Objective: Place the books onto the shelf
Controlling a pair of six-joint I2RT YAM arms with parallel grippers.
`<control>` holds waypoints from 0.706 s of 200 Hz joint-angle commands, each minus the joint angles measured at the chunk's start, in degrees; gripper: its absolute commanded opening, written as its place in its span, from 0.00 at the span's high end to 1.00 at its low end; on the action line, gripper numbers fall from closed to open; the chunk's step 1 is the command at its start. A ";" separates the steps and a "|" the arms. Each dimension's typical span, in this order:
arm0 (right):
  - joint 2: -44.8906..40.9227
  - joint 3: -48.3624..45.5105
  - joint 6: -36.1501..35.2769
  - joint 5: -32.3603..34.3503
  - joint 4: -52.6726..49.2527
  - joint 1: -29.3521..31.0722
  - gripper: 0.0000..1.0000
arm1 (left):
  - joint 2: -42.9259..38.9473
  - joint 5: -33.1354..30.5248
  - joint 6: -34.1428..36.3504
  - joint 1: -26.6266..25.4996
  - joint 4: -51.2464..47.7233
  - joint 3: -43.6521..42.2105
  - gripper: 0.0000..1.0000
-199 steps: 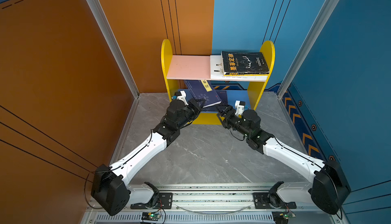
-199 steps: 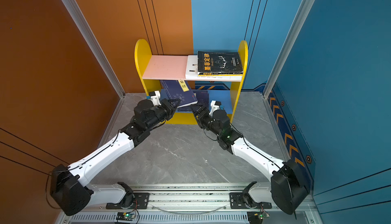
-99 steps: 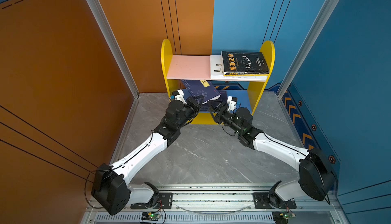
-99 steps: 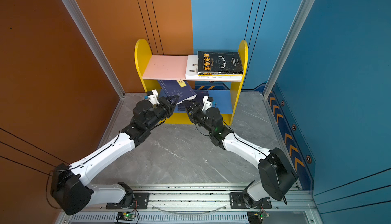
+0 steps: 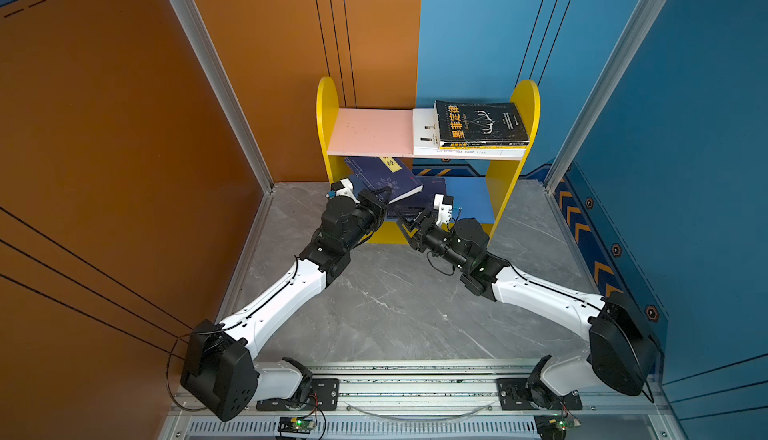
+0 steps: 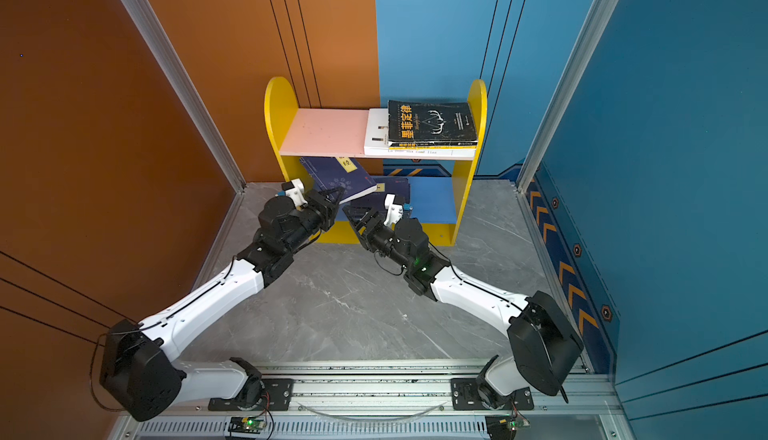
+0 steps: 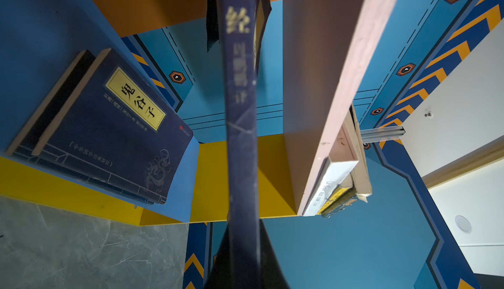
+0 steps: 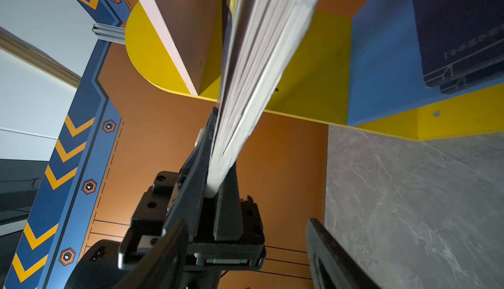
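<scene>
I should take the book's free corner (image 5: 418,189) with my right gripper and swing the book over the navy stack, because my left gripper is holding the tilted book (image 5: 382,174) beside the stack.
The shelf (image 5: 370,130) (image 6: 324,130) stands against the back wall. On its pink upper board lie a white book (image 5: 424,126) and a black book (image 5: 482,124) with yellow characters. Navy books (image 5: 432,186) (image 7: 109,126) (image 8: 463,28) rest on the blue lower board (image 5: 473,201). My left gripper (image 5: 384,199) (image 6: 336,200) (image 7: 242,246) is shut on another navy book (image 5: 382,178) (image 6: 340,180) (image 7: 241,110) (image 8: 259,55), held tilted before the lower tier's left half. My right gripper (image 5: 405,220) (image 6: 353,215) (image 8: 245,246) stands open just right of it, holding nothing.
Orange wall panels close off the left and blue ones the right, meeting behind the shelf. The grey marble floor (image 5: 395,305) lies in front of the shelf. A metal rail (image 5: 415,388) with both arm bases runs along the near edge.
My right gripper has moved left towards the left gripper and its jaws have narrowed slightly. The held navy book has shifted a little left and up.
</scene>
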 commanded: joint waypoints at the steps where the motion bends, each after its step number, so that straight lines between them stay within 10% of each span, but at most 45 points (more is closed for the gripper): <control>1: -1.08 2.56 -2.54 1.08 -0.51 -1.02 0.29 | -0.04 2.09 -1.15 0.28 2.93 -0.57 1.00; 141: 4.73 5.94 5.09 -1.33 -2.50 -5.19 0.49 | -0.16 2.08 -1.68 -1.33 5.63 -1.38 1.00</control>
